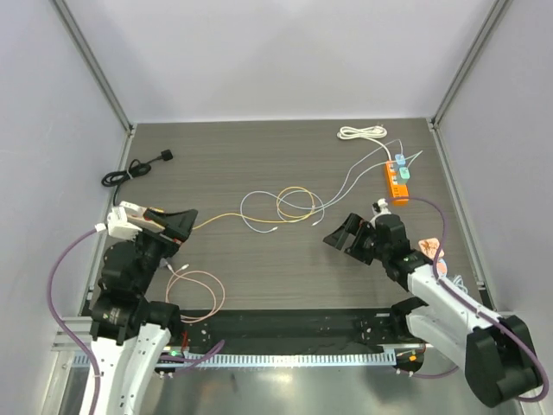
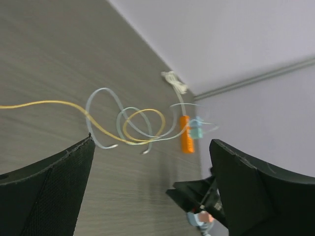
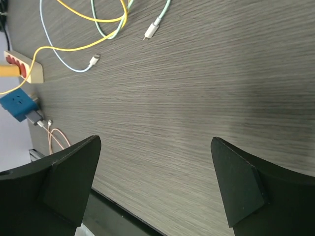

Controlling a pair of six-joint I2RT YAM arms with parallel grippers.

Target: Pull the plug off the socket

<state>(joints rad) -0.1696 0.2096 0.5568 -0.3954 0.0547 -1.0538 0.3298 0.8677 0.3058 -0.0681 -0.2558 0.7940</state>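
Open table (image 3: 101, 109) lies between my right gripper's spread fingers and the blue adaptor (image 3: 18, 104), so my right gripper should carry on going toward the adaptor and close around its sides.
An orange power strip (image 1: 397, 182) lies at the far right of the table with two light blue plugs (image 1: 401, 164) in it, their pale cables running left. It also shows in the left wrist view (image 2: 185, 133) with a teal plug (image 2: 196, 129) on it. A beige strip with red sockets (image 3: 22, 66) lies at the left, a yellow plug (image 3: 9, 71) in it; in the top view it (image 1: 130, 214) sits by my left arm. My left gripper (image 1: 177, 226) (image 2: 152, 187) is open and empty. My right gripper (image 1: 341, 235) (image 3: 155, 182) is open and empty over bare table.
Yellow and pale blue cable loops (image 1: 285, 207) lie mid-table. A white cable coil (image 1: 363, 132) is at the back, a black cable (image 1: 130, 173) at the far left, and a pink cable (image 1: 194, 294) near the front. A blue adaptor (image 3: 18, 105) lies beside the beige strip.
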